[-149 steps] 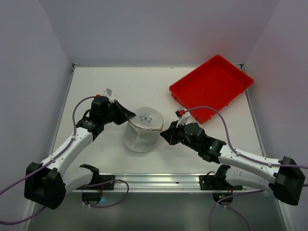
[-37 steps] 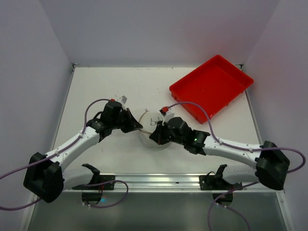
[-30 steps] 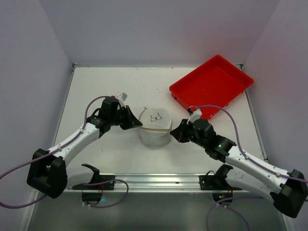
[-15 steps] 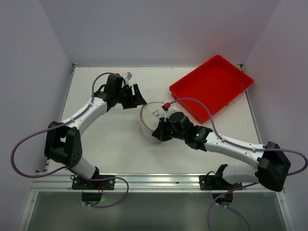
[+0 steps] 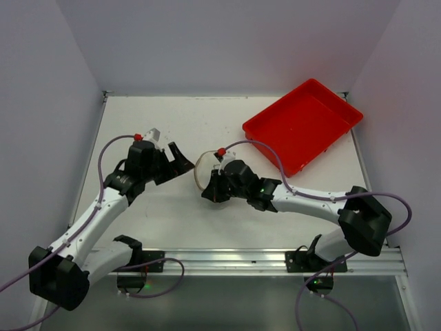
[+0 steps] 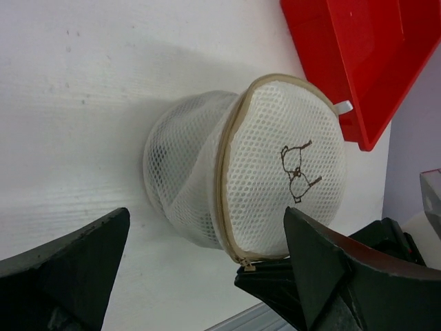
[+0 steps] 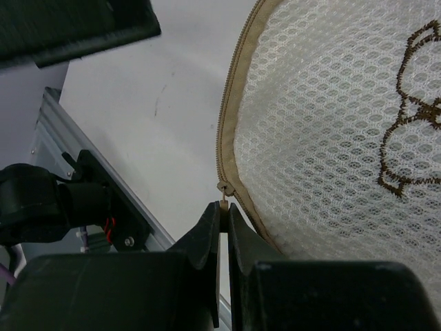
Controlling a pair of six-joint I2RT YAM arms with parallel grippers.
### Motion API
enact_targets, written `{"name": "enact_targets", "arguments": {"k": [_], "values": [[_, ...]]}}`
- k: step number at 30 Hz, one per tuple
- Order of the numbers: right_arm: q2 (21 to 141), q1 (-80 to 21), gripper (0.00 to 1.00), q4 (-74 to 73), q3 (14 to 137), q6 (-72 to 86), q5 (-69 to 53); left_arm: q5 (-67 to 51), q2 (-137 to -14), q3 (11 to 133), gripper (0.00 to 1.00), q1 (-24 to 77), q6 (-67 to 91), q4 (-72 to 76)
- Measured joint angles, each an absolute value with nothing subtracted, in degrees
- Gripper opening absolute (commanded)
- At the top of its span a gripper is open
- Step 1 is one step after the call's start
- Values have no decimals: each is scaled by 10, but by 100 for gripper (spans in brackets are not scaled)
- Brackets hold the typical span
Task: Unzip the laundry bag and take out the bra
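Note:
The zipper pull is at the bag's lower rim (image 6: 246,263) and away from the white tag (image 6: 342,107), so the robot's right gripper should slide it back along the bag's rim until it reaches the tag.
The laundry bag (image 5: 204,171) is a white mesh cylinder standing upright on the table, its tan zipper rim and printed end (image 6: 293,169) facing up. My right gripper (image 7: 223,207) is shut on the small zipper pull (image 7: 223,201) at the rim's lower edge; in the top view it (image 5: 211,192) sits at the bag's near side. My left gripper (image 5: 179,163) stands open just left of the bag, its fingers (image 6: 76,269) apart from the mesh and holding nothing. The bra is hidden inside the bag.
A red tray (image 5: 303,123) lies at the back right, its corner close behind the bag (image 6: 348,62). The aluminium rail (image 5: 220,260) runs along the near table edge. White walls enclose the table on three sides.
My left gripper has opened and moved back to the left of the bag. My right gripper has shifted left along the bag's near side.

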State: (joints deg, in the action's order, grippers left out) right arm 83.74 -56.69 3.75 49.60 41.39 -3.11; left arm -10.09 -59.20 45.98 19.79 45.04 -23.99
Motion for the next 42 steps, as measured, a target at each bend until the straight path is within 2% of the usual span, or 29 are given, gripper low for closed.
{"name": "enact_targets", "arguments": {"k": [4,8,9,10,11,13,19,24,28,31,34,35,37,38,41,42], "values": [[852,-576,0,50,498,417,-38,-97,-585,411,89,246,492,-225],[853,-581,0,58,500,421,-40,-95,-623,394,78,298,529,-193],[853,-582,0,58,500,421,-40,-93,-631,388,60,305,537,-184],[852,-582,0,59,500,421,-40,-91,-635,383,47,309,549,-176],[851,-582,0,59,500,421,-39,-87,-638,378,19,310,558,-168],[846,-582,0,58,498,420,-35,-80,-640,374,1,312,568,-162],[770,-569,0,52,441,402,-10,-79,-634,376,0,319,583,-139],[637,-479,0,8,340,383,-13,-81,-629,377,0,298,570,-133],[568,-456,0,-25,318,356,-13,-136,-653,400,0,272,528,-142],[559,-457,0,-32,326,335,-28,-178,-713,466,0,251,474,-166],[580,-460,0,-28,338,329,-47,-197,-783,554,25,242,419,-197],[595,-465,0,-25,347,330,-52,-198,-804,580,39,240,406,-202],[639,-484,0,-21,370,335,-58,-197,-836,621,60,232,389,-203],[663,-498,0,-17,384,340,-58,-197,-845,634,81,227,386,-202],[736,-535,0,-2,430,355,-58,-191,-842,639,96,220,397,-205],[759,-545,0,8,447,361,-58,-187,-836,636,97,220,401,-206]]}}
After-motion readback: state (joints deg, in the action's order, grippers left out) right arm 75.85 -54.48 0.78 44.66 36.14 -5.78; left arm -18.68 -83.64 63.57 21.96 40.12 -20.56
